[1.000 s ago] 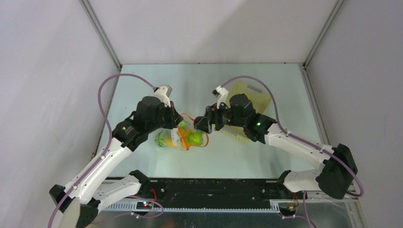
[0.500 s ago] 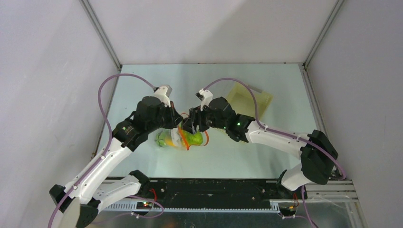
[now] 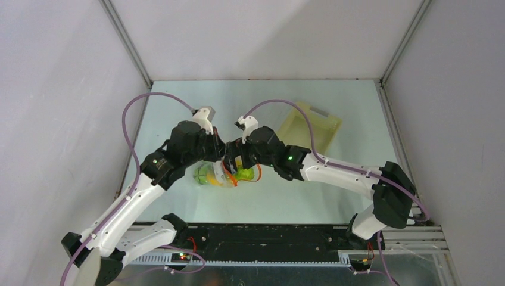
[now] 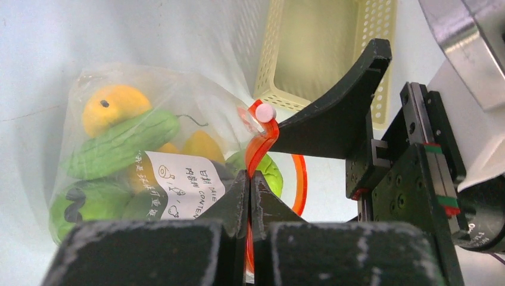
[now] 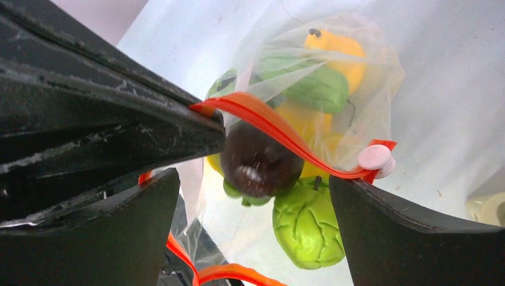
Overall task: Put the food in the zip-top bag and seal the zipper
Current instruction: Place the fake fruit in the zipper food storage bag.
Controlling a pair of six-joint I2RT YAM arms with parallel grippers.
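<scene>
The red-orange zipper will stay wide open in a loop when I pull the bag, because the pale pink slider is at the zipper's end.
The clear zip-top bag lies mid-table with green, yellow and orange food inside, behind its white label. My left gripper is shut on the red-orange zipper, holding the upper lip of the mouth up. My right gripper stands open at the mouth, a finger on each side. A dark purple food piece sits just under the raised zipper, free of both fingers. Below it lies a lumpy green piece. A pale pink slider sits at the strip's end.
The pale yellow lattice basket stands at the back right, behind the right arm; it also shows behind the bag in the left wrist view. The two grippers are nearly touching over the bag's mouth.
The right arm has swung left at the bag's mouth and its jaws have widened. The left gripper has kept its hold on the zipper.
</scene>
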